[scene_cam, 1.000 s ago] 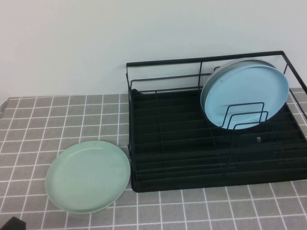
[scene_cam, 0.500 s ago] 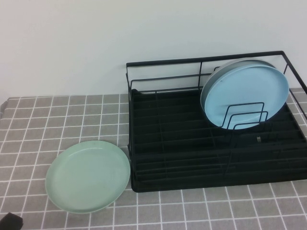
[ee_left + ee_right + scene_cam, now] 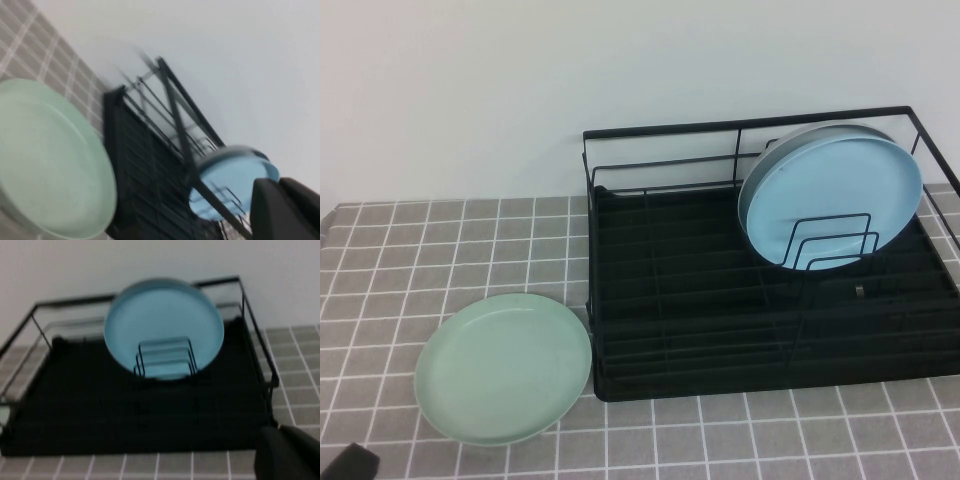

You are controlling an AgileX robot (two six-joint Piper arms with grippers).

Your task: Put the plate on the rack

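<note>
My left gripper should swing wide, open and grab the opposite rim [image 3: 419, 372], because the mint-green plate's inner rim [image 3: 589, 354] sits close up against the black rack.
The mint-green plate [image 3: 504, 367] lies flat on the grey tiled table, just left of the black wire rack [image 3: 700, 335]. It also shows in the left wrist view [image 3: 45, 160], with the rack [image 3: 145, 165] behind it. My left gripper [image 3: 279, 182] is shut and empty, off the plate; only a dark bit of that arm [image 3: 352, 462] shows at the table's front left corner. My right gripper [image 3: 279, 432] is shut and empty, in front of the rack [image 3: 125, 415] over the tiles; it is out of the high view.
A light blue plate [image 3: 830, 195] stands on edge in the rack's back right dividers; it also shows in the right wrist view [image 3: 162, 325] and the left wrist view [image 3: 230, 180]. A white wall runs behind the table. Grey tiles [image 3: 470, 240] lie left of and before the rack.
The dark bit of my left arm at the front left corner has shifted slightly right. The plates and rack have not moved.
</note>
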